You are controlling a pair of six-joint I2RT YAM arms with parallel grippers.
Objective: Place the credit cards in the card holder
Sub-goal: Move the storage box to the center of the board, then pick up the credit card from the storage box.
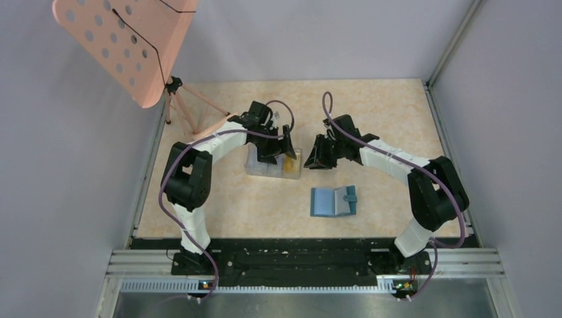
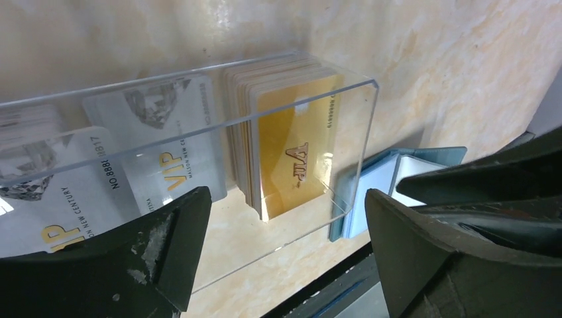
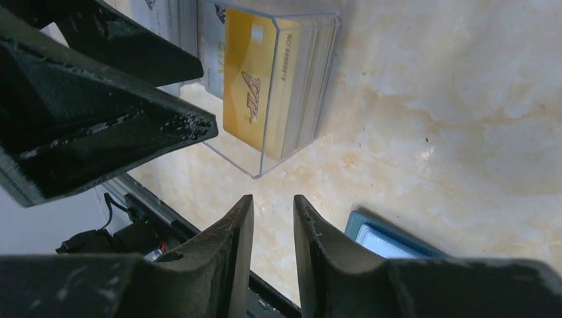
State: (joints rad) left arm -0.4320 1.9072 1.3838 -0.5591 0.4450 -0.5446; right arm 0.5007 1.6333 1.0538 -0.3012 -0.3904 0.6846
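Note:
With the plastic box unheld (image 1: pixel 270 170) around the cards, my right gripper next steadies the box by its end (image 1: pixel 300 165) before my left gripper draws out a card.
A clear plastic box (image 1: pixel 268 165) holds the credit cards: a stack fronted by an orange-yellow card (image 2: pixel 291 152) and whitish VIP cards (image 2: pixel 166 146). My left gripper (image 2: pixel 288 218) hangs wide open just above the box's near edge, with nothing between its fingers. The teal-blue card holder (image 1: pixel 333 201) lies open on the table, to the right of the box and nearer the arms; its edge shows in the left wrist view (image 2: pixel 371 192). My right gripper (image 3: pixel 273 202) hovers between the box and the card holder (image 3: pixel 384 238). It is open by a narrow gap and holds nothing.
A pink perforated stand (image 1: pixel 126 40) on a tripod rises at the back left. Grey walls close in both sides. A black rail (image 1: pixel 298 255) runs along the table's near edge. The two grippers are close together, the left one over the box and the right one just beside its right end (image 3: pixel 298 86).

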